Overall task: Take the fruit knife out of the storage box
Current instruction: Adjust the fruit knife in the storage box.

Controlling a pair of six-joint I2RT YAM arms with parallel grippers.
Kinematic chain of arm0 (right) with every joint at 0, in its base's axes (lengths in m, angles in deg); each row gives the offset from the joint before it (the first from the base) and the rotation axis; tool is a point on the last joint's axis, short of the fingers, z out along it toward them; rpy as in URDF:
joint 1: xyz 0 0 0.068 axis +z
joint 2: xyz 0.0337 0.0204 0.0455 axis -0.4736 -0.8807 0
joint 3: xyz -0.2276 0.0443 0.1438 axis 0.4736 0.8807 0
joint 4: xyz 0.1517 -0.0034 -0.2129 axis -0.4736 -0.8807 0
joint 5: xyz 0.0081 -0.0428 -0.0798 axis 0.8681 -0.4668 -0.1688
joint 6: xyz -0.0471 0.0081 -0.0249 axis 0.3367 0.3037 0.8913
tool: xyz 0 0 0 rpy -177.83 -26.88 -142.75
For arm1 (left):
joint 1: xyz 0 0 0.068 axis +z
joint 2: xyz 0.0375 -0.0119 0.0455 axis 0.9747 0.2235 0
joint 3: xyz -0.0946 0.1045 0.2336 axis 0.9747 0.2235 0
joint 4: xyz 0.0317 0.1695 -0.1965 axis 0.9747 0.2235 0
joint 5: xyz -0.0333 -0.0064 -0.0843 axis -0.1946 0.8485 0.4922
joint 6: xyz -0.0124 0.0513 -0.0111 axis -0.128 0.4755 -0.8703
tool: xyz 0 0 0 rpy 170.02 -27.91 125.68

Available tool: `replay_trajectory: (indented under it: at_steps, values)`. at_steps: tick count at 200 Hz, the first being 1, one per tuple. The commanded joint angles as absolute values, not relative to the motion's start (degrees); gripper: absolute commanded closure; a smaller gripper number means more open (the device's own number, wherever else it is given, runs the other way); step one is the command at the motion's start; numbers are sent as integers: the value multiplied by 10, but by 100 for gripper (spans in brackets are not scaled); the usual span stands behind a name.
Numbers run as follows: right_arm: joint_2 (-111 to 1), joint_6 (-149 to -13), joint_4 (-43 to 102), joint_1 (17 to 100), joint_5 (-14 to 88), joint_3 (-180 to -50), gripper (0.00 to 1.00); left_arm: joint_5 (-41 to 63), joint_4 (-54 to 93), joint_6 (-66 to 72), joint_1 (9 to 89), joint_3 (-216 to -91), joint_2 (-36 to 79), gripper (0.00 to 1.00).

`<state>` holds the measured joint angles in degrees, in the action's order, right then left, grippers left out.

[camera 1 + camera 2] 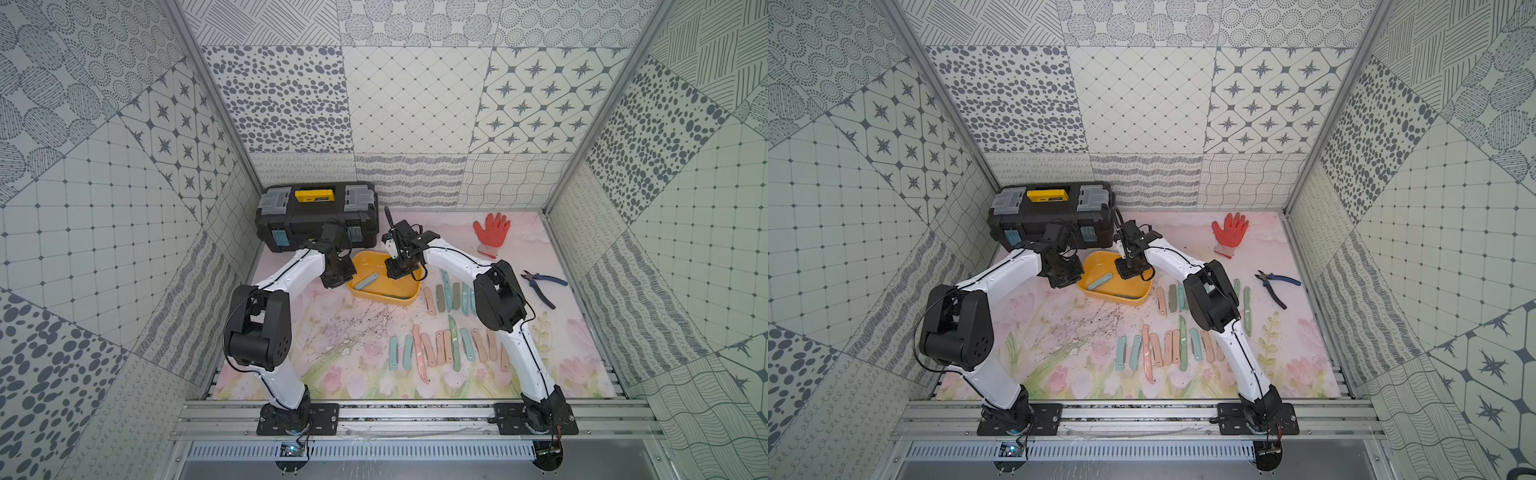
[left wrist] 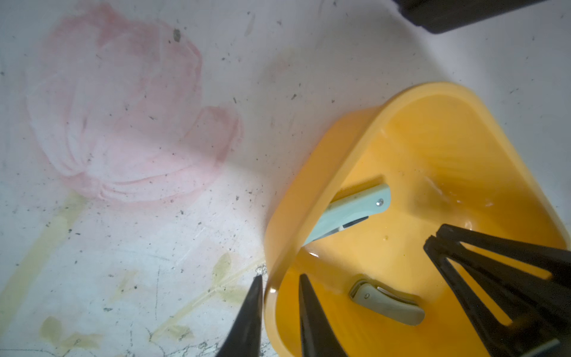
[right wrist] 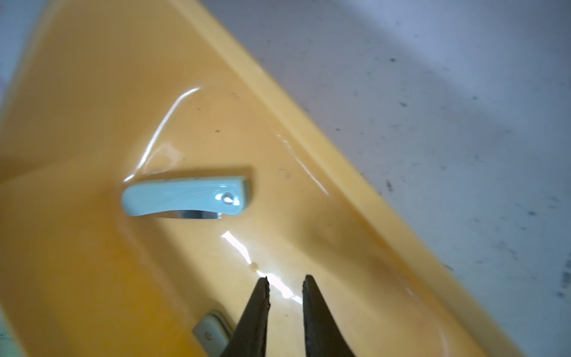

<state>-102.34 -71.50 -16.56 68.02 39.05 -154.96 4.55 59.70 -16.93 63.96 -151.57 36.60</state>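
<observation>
My right gripper is to open over the pale blue knife's loose end [image 1: 374, 276] and take that knife first, because the grey-green knife [image 2: 387, 303] lies close along the storage box's near side.
The yellow storage box [image 1: 386, 301] [image 1: 1113, 300] sits mid-table in both top views. A pale blue folded fruit knife [image 1: 365, 281] [image 3: 185, 197] [image 2: 349, 213] lies on its floor. A second, grey-green knife [image 2: 386, 304] [image 3: 210, 333] rests by the near wall. My left gripper [image 2: 281, 276] [image 1: 349, 282] is part open at the box's left rim [image 2: 309, 173], one finger outside and one inside. Over the box floor, beside the grey-green knife, my right gripper [image 3: 286, 278] [image 1: 397, 270] hangs with its jaws a narrow gap apart and nothing between them.
A black toolbox [image 1: 316, 212] stands right behind the box. To the right lie a red glove [image 1: 491, 232] and blue pliers [image 1: 542, 284]. Several folded knives lie in rows on the mat, right of the box [image 1: 449, 295] and toward the front [image 1: 449, 349].
</observation>
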Motion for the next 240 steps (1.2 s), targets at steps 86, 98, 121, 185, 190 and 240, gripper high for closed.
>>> replay_trajectory:
  at_steps: [86,98,121,185,190,240]
  values:
    - [-1064,-638,-167,725,560,-1613,82,63,590,-165,640,-1472,390,79]
    - [-1084,-643,-169,727,565,-1639,82,63,590,-164,640,-1471,390,79]
    - [-1128,-649,-204,733,563,-1713,82,61,591,-163,639,-1469,390,79]
    - [-1180,-657,-273,741,468,-1774,83,62,590,-163,639,-1470,393,79]
    - [-1184,-660,-280,741,455,-1779,82,63,589,-163,639,-1470,392,79]
    - [-1179,-766,-284,709,330,-1767,81,62,587,-162,639,-1468,393,81]
